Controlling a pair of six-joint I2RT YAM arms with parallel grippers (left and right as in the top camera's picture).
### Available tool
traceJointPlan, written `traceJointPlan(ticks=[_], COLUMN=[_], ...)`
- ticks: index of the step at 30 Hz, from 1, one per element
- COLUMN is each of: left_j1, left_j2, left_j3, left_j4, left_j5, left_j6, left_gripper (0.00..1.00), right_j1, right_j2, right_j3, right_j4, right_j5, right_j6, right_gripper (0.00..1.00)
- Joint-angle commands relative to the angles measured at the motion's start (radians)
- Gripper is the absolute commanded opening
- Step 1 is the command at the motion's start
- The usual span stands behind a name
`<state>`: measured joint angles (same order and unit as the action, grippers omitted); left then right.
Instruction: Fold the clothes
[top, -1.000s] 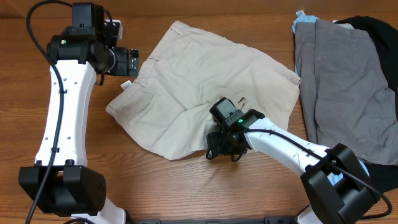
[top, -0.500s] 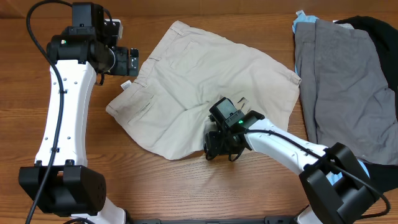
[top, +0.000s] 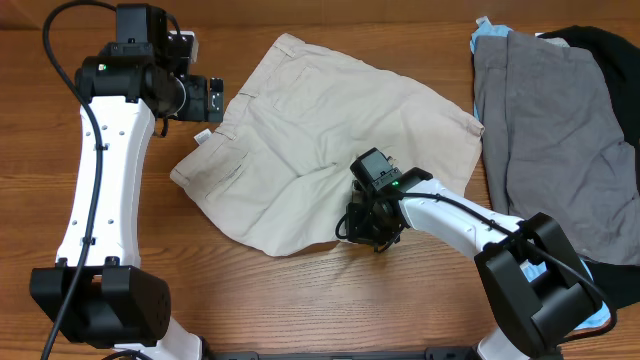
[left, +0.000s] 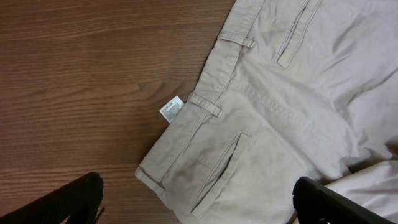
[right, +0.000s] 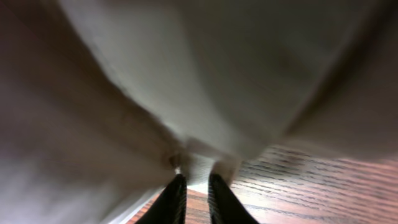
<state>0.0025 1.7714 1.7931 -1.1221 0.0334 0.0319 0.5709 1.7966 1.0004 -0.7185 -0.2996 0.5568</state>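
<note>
My right gripper should open, as the shorts' near leg (top: 338, 226) lies bunched below, regrip the leg's hem and pull the leg straight toward the front wood (top: 418, 322) before folding.
The beige shorts (top: 310, 130) lie spread flat in the middle of the wooden table, with the waistband to the left and a small white label (top: 201, 137) sticking out. My left gripper (top: 214, 99) hovers open above the waistband. In the left wrist view its dark fingers (left: 69, 200) stand wide apart over a back pocket (left: 217, 177) and the label (left: 171, 109). My right gripper (top: 368, 230) is at the shorts' near hem. Its fingers (right: 175, 194) are nearly together, pinching a fold of beige fabric (right: 198, 163) at their tips.
A pile of other garments lies at the right edge: a grey one (top: 560, 130) on top, black (top: 600, 45) behind it and light blue (top: 487, 34) peeking out. Bare wood (top: 300, 300) runs along the front.
My right gripper has shifted slightly right along the hem and its fingers have come together on the fabric. The left arm has not moved.
</note>
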Motion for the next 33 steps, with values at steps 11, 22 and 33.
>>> traceJointPlan(ticks=[11,22,33], left_j1=[0.003,0.003,0.003], left_j2=[0.008,0.008,0.008], left_j3=[0.015,0.015,0.015], left_j4=[0.005,0.004,0.003], left_j5=[0.016,0.016,0.019], left_j6=[-0.010,-0.010,-0.010], left_gripper=[1.00,1.00,1.00], right_j1=[-0.008,0.000,0.026], right_j2=[0.043,0.044,0.045], right_j3=[0.034,0.034,0.034], right_j4=[-0.087,-0.006,0.014], right_j5=[0.164,0.078,0.062], right_j6=[0.098,-0.023,-0.079], right_gripper=[0.41,0.76,0.06])
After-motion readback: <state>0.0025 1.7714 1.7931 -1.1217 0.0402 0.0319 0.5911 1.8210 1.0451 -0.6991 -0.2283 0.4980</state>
